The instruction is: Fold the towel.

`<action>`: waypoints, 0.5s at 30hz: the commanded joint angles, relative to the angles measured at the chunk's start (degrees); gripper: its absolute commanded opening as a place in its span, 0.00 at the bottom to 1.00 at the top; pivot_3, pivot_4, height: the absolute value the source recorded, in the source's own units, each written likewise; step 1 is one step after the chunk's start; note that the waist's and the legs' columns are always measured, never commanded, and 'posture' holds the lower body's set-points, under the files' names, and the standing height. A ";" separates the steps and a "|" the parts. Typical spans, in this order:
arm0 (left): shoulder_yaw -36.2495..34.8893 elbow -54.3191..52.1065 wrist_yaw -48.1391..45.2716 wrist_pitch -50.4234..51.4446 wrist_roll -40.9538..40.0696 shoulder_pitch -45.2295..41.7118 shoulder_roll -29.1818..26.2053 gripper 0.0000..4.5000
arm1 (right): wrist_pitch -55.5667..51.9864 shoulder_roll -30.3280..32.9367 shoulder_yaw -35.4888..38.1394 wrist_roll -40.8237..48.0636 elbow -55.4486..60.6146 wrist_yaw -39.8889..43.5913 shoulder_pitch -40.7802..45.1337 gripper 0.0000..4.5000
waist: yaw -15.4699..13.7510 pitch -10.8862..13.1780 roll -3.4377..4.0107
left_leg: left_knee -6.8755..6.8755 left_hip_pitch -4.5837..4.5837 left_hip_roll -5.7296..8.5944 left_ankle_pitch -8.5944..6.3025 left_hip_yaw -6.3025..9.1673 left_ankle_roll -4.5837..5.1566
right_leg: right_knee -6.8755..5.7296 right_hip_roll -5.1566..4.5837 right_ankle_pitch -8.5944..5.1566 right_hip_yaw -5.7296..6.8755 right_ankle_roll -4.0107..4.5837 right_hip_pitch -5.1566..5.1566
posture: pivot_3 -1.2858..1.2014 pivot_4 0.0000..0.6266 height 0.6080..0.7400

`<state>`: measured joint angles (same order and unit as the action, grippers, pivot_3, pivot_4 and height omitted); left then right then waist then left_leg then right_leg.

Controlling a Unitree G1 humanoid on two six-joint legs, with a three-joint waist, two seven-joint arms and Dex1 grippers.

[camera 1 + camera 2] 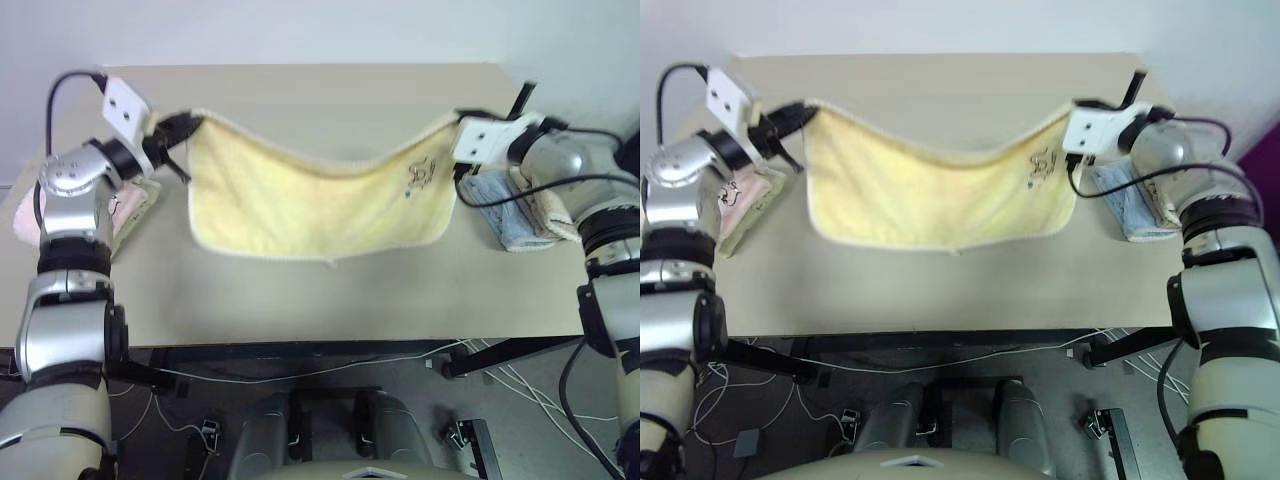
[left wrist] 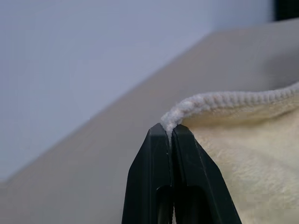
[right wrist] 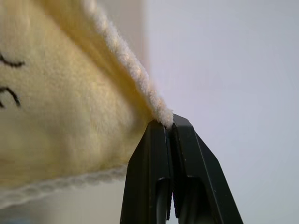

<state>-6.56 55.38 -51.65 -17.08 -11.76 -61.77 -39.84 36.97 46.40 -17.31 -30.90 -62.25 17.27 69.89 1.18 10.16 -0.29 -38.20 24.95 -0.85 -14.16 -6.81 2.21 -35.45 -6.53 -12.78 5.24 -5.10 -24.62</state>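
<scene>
My left gripper and right gripper should lay down the towel's lower edge (image 1: 325, 257), which hangs over the table, and then pull the towel's upper corners to the table's front (image 1: 310, 318).
The pale yellow towel (image 1: 310, 205) hangs above the table, stretched between both grippers and sagging in the middle, with its small dark logo (image 1: 420, 174) near the right upper corner. My left gripper (image 1: 190, 124) is shut on the towel's left upper corner; its black fingers (image 2: 159, 158) pinch the whitish hem (image 2: 224, 99). My right gripper (image 1: 455, 125) is shut on the right upper corner, and its fingers (image 3: 184, 154) clamp the fluffy edge (image 3: 135, 74). The towel's lower edge hangs just over the tabletop.
The beige table (image 1: 300, 300) reaches to a pale wall behind. A pink folded towel (image 1: 125, 212) lies at the table's left edge below my left arm. Light blue and beige folded towels (image 1: 510, 212) lie at the right edge. Cables run under the table's front.
</scene>
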 commanded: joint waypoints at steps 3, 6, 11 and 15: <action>-4.21 5.08 2.26 -2.47 -0.15 -7.76 -4.86 0.00 | 1.68 4.50 4.76 5.06 2.20 2.86 2.65 0.01 | 0.07 0.00 0.00 | 0.03 0.00 0.00 0.00 -0.05 0.00 | 0.04 0.00 -0.01 -0.03 -0.02 0.01 | 0.52 0.24 1.00; -4.88 3.68 -1.05 -2.42 -0.99 -6.55 -6.93 0.00 | 2.12 5.87 7.98 11.83 6.57 10.04 -0.98 0.01 | 0.16 0.01 0.01 | 0.03 -0.03 0.00 0.00 -0.10 0.00 | 0.15 0.00 -0.01 -0.07 -0.03 0.00 | 0.52 0.24 1.00; -7.01 -12.86 -16.73 5.10 -8.46 11.48 -10.34 0.00 | -5.28 10.14 13.52 31.44 27.34 31.60 -21.60 0.01 | 0.02 -0.02 0.03 | 0.10 -0.24 -0.03 -0.03 -0.14 0.05 | 0.12 0.01 -0.02 -0.11 -0.05 0.24 | 0.52 0.24 1.00; -10.19 -31.97 -22.80 18.28 -15.37 32.01 -14.25 0.00 | -15.21 14.36 17.73 39.82 43.09 39.03 -39.34 0.01 | -0.12 0.04 0.03 | -0.05 -0.25 -0.06 -0.08 -0.11 0.13 | -0.05 -0.05 -0.02 -0.29 -0.06 0.13 | 0.52 0.24 1.00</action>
<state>-12.88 31.98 -72.13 -3.48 -23.33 -33.10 -50.33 25.83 57.43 -4.56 3.83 -26.07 53.54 32.99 1.06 10.20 -0.25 -38.27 24.68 -0.91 -14.25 -6.90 2.34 -35.48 -6.59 -12.80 4.93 -5.15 -24.49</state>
